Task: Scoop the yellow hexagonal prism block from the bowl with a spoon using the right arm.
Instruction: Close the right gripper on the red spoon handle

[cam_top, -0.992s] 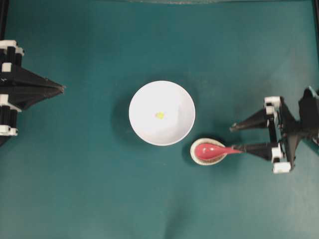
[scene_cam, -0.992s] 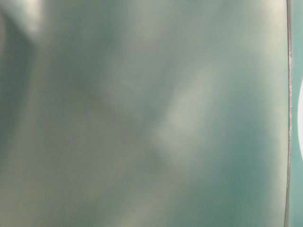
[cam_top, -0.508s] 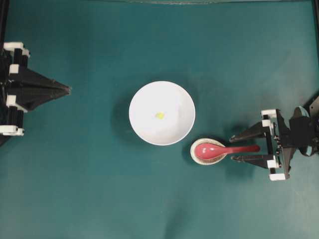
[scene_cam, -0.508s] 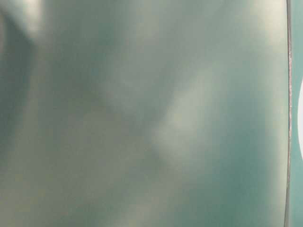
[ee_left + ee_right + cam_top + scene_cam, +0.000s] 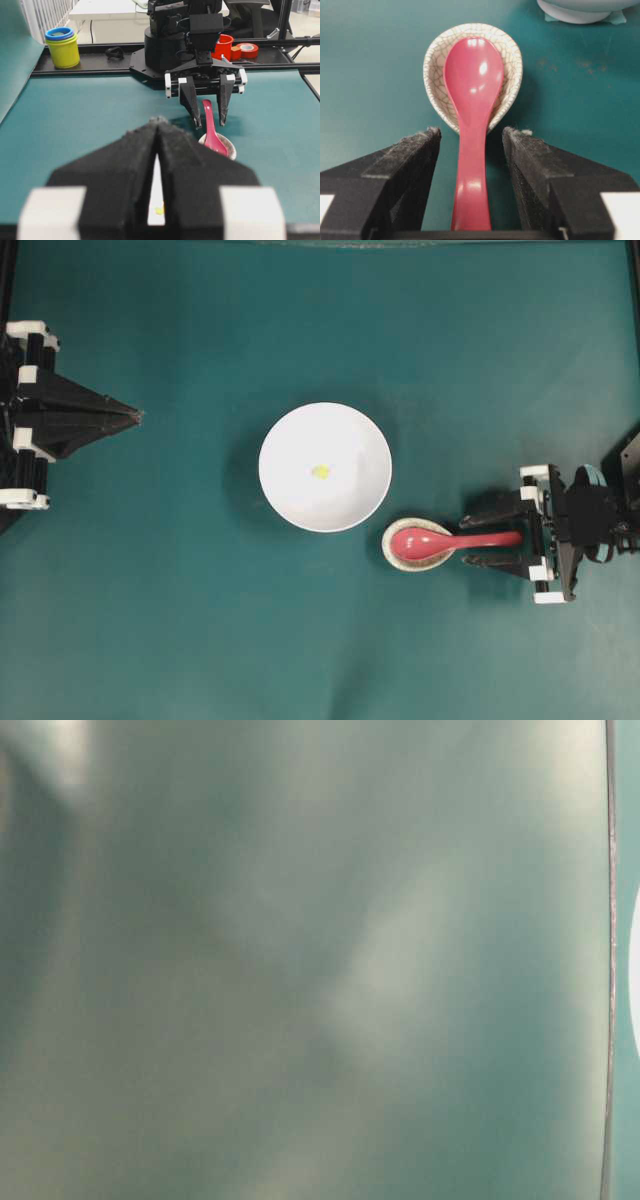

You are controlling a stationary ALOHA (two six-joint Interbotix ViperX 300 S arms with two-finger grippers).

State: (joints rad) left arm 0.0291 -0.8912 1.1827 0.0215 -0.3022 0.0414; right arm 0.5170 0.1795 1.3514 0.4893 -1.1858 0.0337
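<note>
The red-pink spoon (image 5: 455, 542) should come loose when I lift it and leave the speckled dish behind, empty, because crackled lining (image 5: 509, 67) shows around the scoop.
The white bowl (image 5: 345, 435) sits mid-table with the tiny yellow hexagonal block (image 5: 320, 472) inside it. The red-pink spoon (image 5: 415, 541) rests with its scoop in a small speckled dish (image 5: 392, 552), handle pointing right. My right gripper (image 5: 466, 540) is open, its jaws straddling the handle without touching it; the right wrist view shows the spoon (image 5: 473, 75) between the fingers (image 5: 415, 150). My left gripper (image 5: 133, 417) is shut and empty at the far left. In the left wrist view the block (image 5: 159, 210) shows through the gap behind the shut jaws.
The crackled dish (image 5: 512, 55) holds the scoop, and the bowl's foot (image 5: 575, 12) is just beyond it. A yellow cup (image 5: 62, 47), a red cup (image 5: 226, 46) and a tape roll (image 5: 247, 50) stand off the table. The table-level view is blurred.
My right gripper has shifted and lined up with the spoon, going from one finger over the handle to both fingers straddling it. The left gripper moved slightly. Spoon, bowl and block have not moved.
</note>
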